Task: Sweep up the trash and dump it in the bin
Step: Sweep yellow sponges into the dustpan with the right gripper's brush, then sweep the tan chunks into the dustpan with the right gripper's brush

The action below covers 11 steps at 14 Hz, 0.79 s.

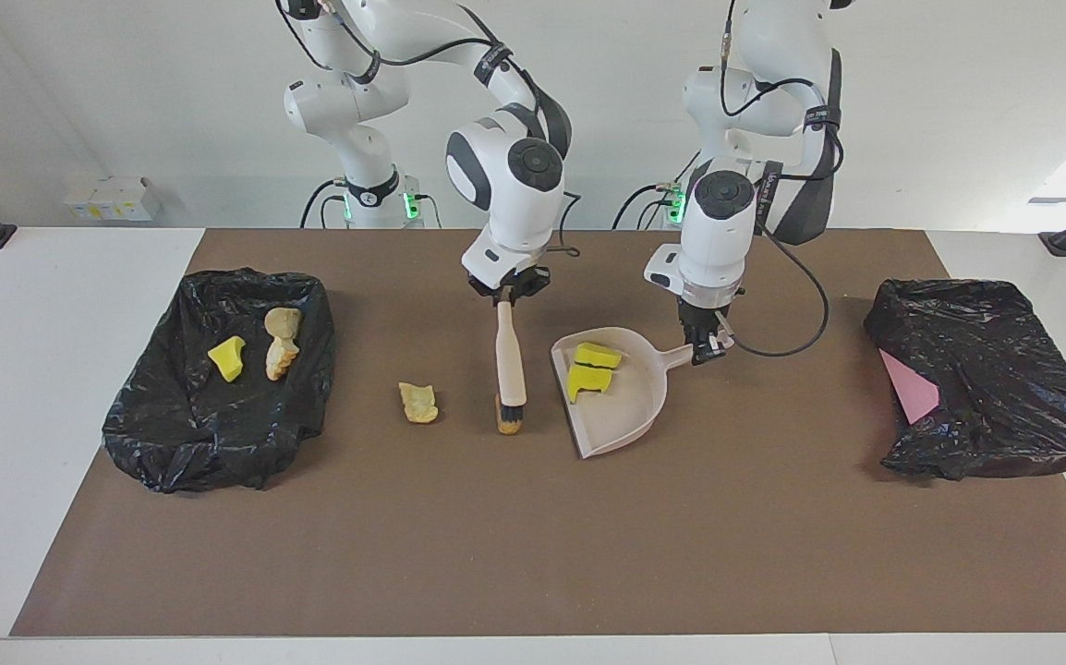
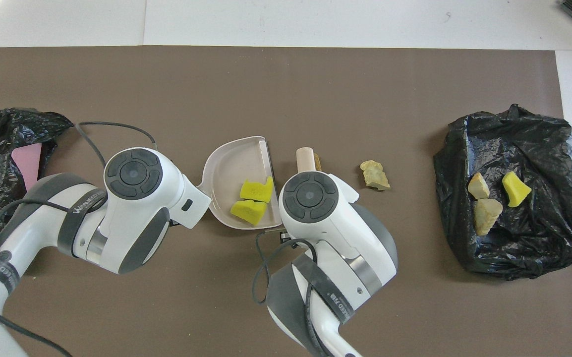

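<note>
The brush is between the dustpan and the second tan chunk (image 2: 374,175), so next my right gripper moves the brush beyond that chunk and then sweeps toward the dustpan.
My right gripper (image 1: 507,292) is shut on the top of the beige brush (image 1: 509,356). The brush hangs upright with its dark bristles down at a tan-orange chunk (image 1: 509,427), which peeks out beside the brush end in the overhead view (image 2: 318,161). My left gripper (image 1: 708,348) is shut on the handle of the beige dustpan (image 1: 627,411). The pan holds two yellow sponge pieces (image 1: 592,364), also seen in the overhead view (image 2: 252,198). A second tan chunk (image 1: 418,403) lies on the mat between the brush and the bin bag.
A black bin bag (image 1: 219,434) toward the right arm's end holds one yellow scrap (image 1: 226,357) and two tan scraps (image 1: 281,342). Another black bag (image 1: 995,369) with a pink sheet (image 1: 908,388) lies toward the left arm's end.
</note>
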Available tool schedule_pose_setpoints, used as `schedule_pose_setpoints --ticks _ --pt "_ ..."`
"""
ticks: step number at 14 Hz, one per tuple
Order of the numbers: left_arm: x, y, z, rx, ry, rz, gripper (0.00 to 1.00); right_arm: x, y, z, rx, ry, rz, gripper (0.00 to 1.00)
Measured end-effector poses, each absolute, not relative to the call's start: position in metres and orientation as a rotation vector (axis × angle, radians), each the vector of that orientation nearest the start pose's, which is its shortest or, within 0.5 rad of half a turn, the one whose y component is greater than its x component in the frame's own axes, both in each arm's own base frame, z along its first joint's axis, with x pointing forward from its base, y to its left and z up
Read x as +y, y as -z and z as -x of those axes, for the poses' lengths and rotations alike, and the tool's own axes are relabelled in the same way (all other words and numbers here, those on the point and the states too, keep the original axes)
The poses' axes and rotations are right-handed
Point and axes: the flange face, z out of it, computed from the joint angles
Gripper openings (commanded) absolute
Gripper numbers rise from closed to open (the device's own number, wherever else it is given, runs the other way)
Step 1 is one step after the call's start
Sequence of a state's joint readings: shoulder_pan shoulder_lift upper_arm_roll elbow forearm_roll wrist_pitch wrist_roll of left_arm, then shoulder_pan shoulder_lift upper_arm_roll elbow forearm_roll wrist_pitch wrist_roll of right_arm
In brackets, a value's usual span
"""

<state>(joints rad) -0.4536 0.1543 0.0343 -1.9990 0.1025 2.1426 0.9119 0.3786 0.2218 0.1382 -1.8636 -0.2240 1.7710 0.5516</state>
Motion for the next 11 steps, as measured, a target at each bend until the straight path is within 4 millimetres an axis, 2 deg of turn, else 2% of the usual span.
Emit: schedule_pose_setpoints --ticks 4,7,9,11 --pt "-0.241 -0.380 -0.530 1.949 -0.085 2.371 0.00 0.215 -0.369 -0.528 0.040 -0.388 3.486 0.00" --pt "-0.260 -0.377 -0.520 1.912 -0.110 2.401 0.00 0.178 -0.351 -0.533 0.131 -0.470 3.483 0.00" --pt "-0.269 -0.378 -0.516 1.905 -0.129 2.406 0.00 0.169 -0.343 -0.532 0.129 -0.480 3.478 0.00" --pt "-0.270 -0.378 -0.516 1.888 -0.142 2.419 0.00 0.170 -0.334 -0.527 0.021 -0.510 3.462 0.00"
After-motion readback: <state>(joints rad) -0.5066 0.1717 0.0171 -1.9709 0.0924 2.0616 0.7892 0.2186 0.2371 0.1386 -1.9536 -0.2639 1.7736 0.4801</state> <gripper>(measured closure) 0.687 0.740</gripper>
